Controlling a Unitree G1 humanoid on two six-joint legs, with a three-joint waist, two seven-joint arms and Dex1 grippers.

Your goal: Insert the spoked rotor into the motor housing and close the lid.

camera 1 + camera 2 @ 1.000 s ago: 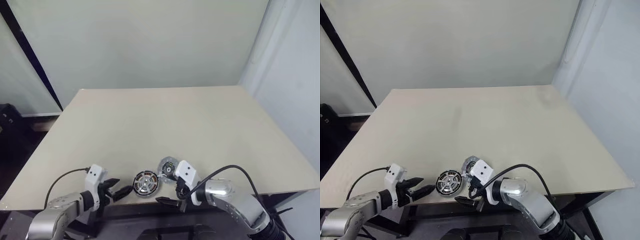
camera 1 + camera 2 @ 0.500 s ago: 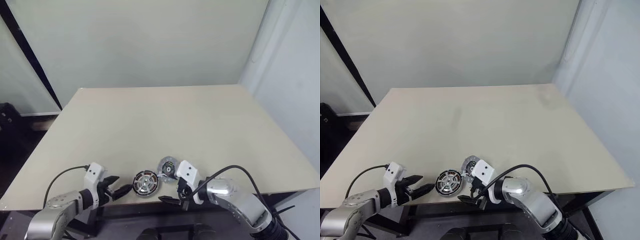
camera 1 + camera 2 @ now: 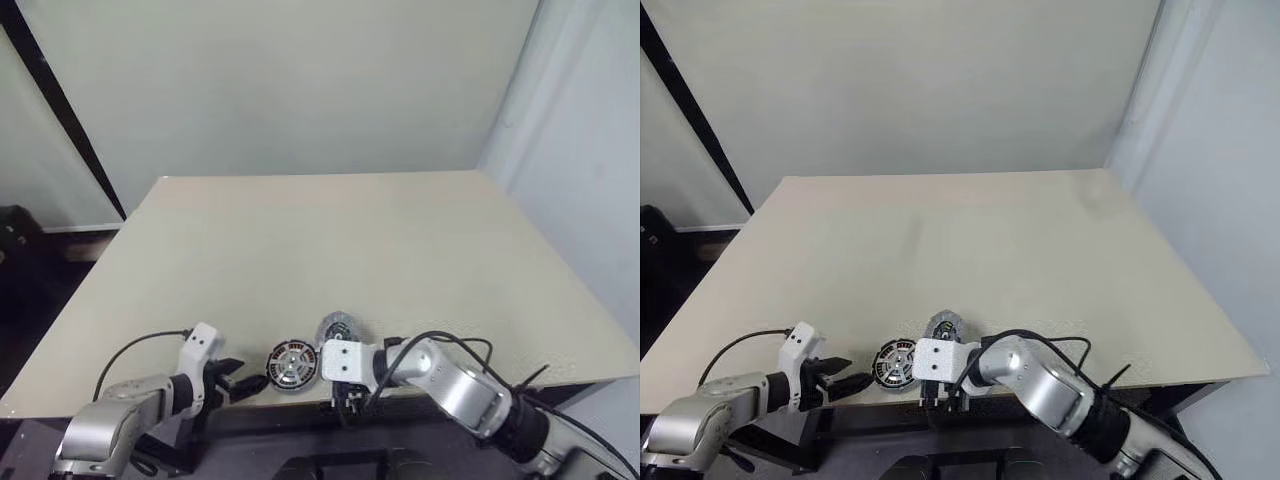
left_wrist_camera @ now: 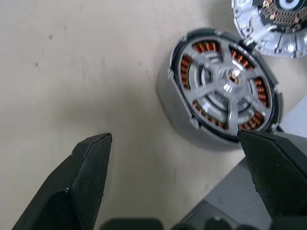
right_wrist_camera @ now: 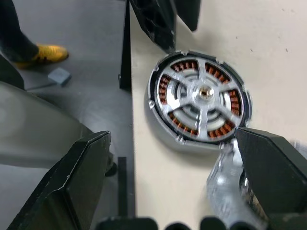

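The motor housing is close to the table's front edge (image 5: 134, 115), so next I push the housing's near side (image 5: 156, 123) inward with my right gripper's fingers closed before it places the lid.
The motor housing (image 4: 223, 86) lies near the table's front edge, a dark ring with copper windings. The shiny spoked rotor (image 5: 200, 98) sits inside it, hub up. The lid (image 3: 338, 330), pale grey with a black centre, lies just behind and to the right of the housing, touching or almost touching its rim. My left gripper (image 4: 175, 138) is open at the housing's left, fingers (image 4: 81, 177) spread wide, holding nothing. My right gripper (image 5: 170, 139) is open at the housing's right, by the table edge. It points down beside the housing and holds nothing.
The beige table (image 3: 330, 240) stretches far behind the parts. Its front edge (image 5: 129, 120) runs right beside the housing, with grey floor below. A yellow shoe (image 5: 45, 53) and a small grey block (image 5: 60, 75) lie on that floor. A black cable (image 3: 450, 345) loops over my right arm.
My right gripper has rolled and swung left, ending close beside the housing. The left gripper has stayed in place, tilting down slightly. Housing, rotor and lid have not moved.
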